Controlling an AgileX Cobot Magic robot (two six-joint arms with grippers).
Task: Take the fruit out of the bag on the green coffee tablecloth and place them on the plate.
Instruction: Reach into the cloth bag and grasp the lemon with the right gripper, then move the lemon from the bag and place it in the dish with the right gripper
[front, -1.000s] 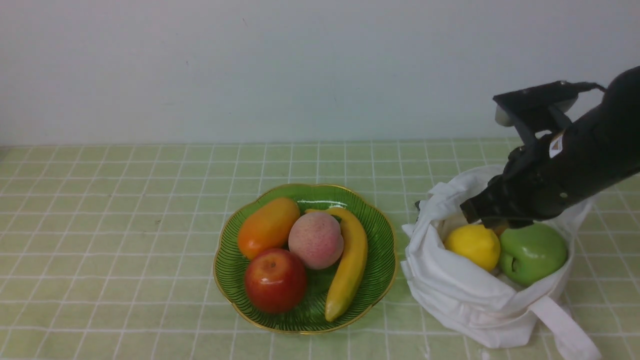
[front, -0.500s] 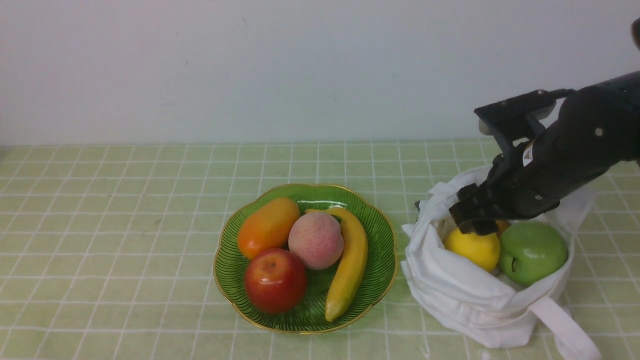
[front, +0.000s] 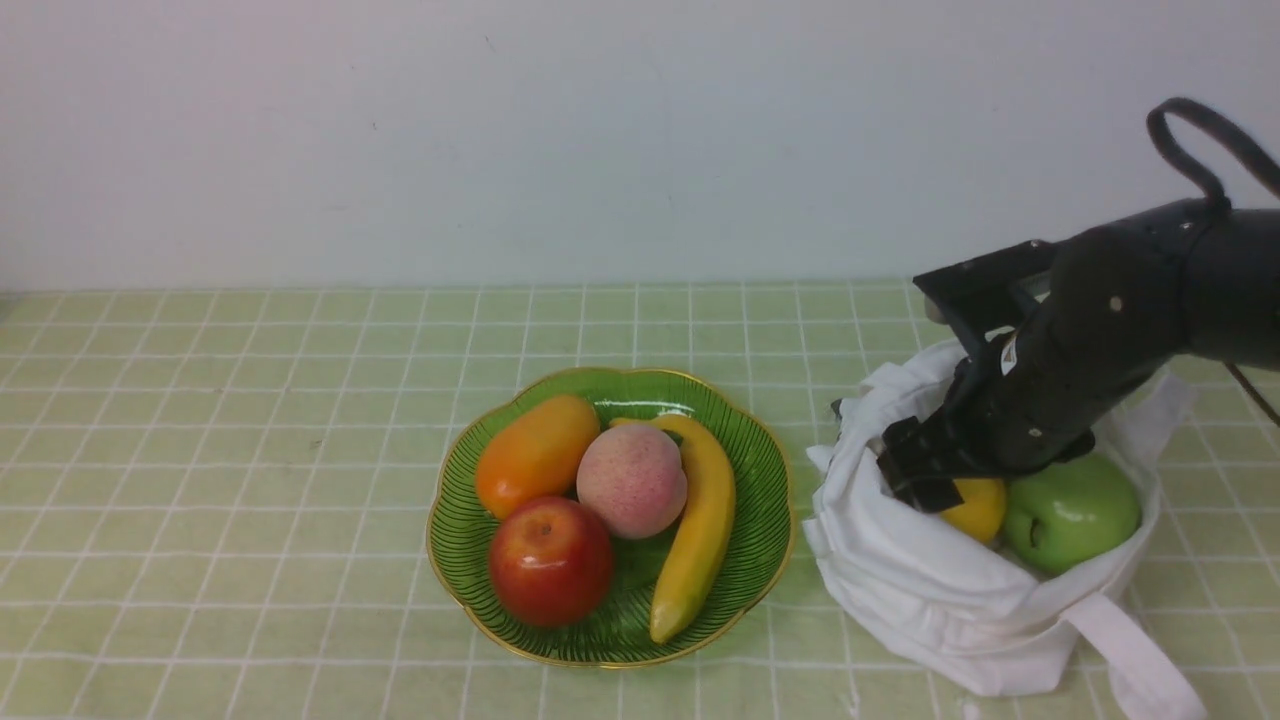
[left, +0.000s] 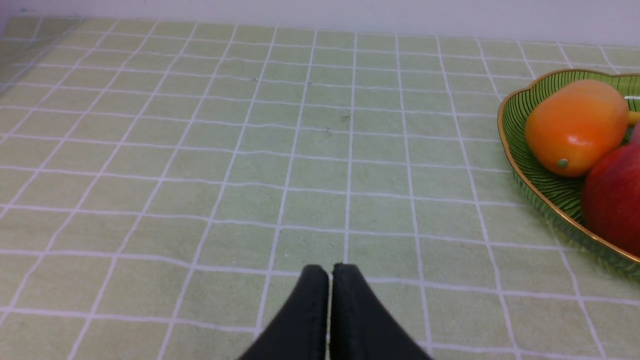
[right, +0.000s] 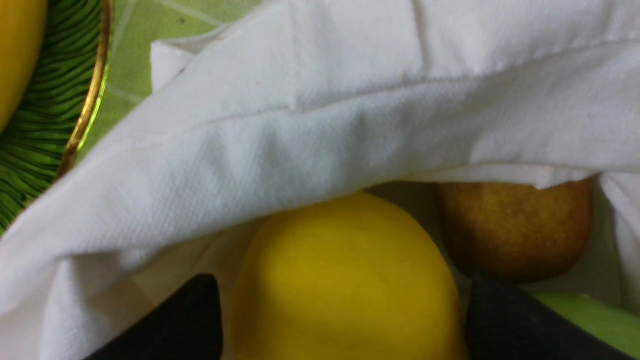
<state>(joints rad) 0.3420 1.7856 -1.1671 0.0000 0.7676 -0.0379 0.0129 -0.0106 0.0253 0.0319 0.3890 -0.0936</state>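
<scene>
The gap (front: 636, 575) between the red apple and banana looks tight, so the yellow lemon (front: 978, 510) will push them apart when I lower it there.
The white bag (front: 920, 590) lies open on the green tablecloth (front: 250, 450), to the right of the green plate (front: 762, 470). In the bag sit the yellow lemon (front: 978, 508), the green apple (front: 1075, 512) and, in the right wrist view, a golden-brown fruit (right: 515, 227). My right gripper (front: 925, 485) is down inside the bag's mouth. In the right wrist view it (right: 340, 287) is open, with one black finger on each side of the lemon (right: 345, 280). The bag's folded rim (right: 320, 110) hangs just beyond. My left gripper (left: 330, 272) is shut and empty over bare cloth.
The plate holds an orange oval fruit (front: 535, 452), a peach (front: 632, 478), a red apple (front: 550, 560) and a banana (front: 700, 530). A bag strap (front: 1135, 660) trails toward the front right edge. A pale wall stands behind the table.
My right arm has moved left and down into the bag. Its fingers now straddle the lemon and hide most of it in the front view.
</scene>
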